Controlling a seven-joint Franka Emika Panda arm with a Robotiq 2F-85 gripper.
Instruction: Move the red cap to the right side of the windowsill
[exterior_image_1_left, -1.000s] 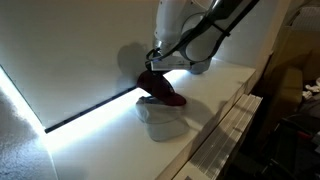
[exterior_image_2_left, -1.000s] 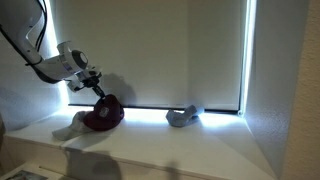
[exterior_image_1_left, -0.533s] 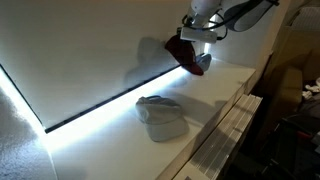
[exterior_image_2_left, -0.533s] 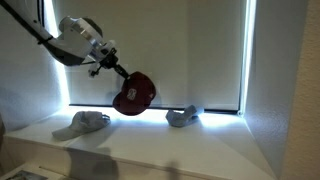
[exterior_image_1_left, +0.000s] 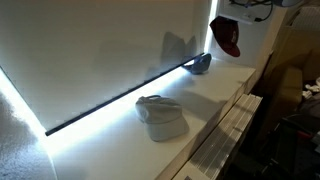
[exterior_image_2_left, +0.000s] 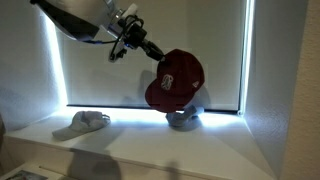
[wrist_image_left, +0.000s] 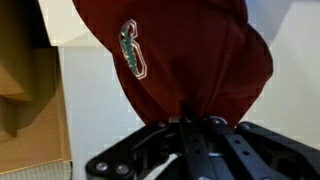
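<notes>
Next, I will lift the red cap (exterior_image_2_left: 177, 82) higher above the windowsill, and it is too early to open my gripper, because the cap is still hanging in the air.
The red cap (exterior_image_2_left: 174, 80) hangs in the air from my gripper (exterior_image_2_left: 152, 51), which is shut on its fabric. In an exterior view the red cap (exterior_image_1_left: 226, 36) is high above the far end of the windowsill (exterior_image_1_left: 225, 85). In the wrist view the red cap (wrist_image_left: 185, 55) fills the upper middle of the frame, pinched between the gripper (wrist_image_left: 197, 124) fingers, with a small emblem showing. The windowsill (exterior_image_2_left: 150, 140) runs below, white with a bright strip along its back.
A pale grey-white cap (exterior_image_1_left: 162, 116) lies mid-sill; it also shows in an exterior view (exterior_image_2_left: 82, 123). A blue-grey cap (exterior_image_2_left: 184, 118) lies by the blind under the red cap, also in an exterior view (exterior_image_1_left: 200, 63). A slatted ledge (exterior_image_1_left: 235, 125) borders the front.
My gripper has lifted the red cap off the pale cap's spot and carried it up and along the sill, now above the blue-grey cap.
</notes>
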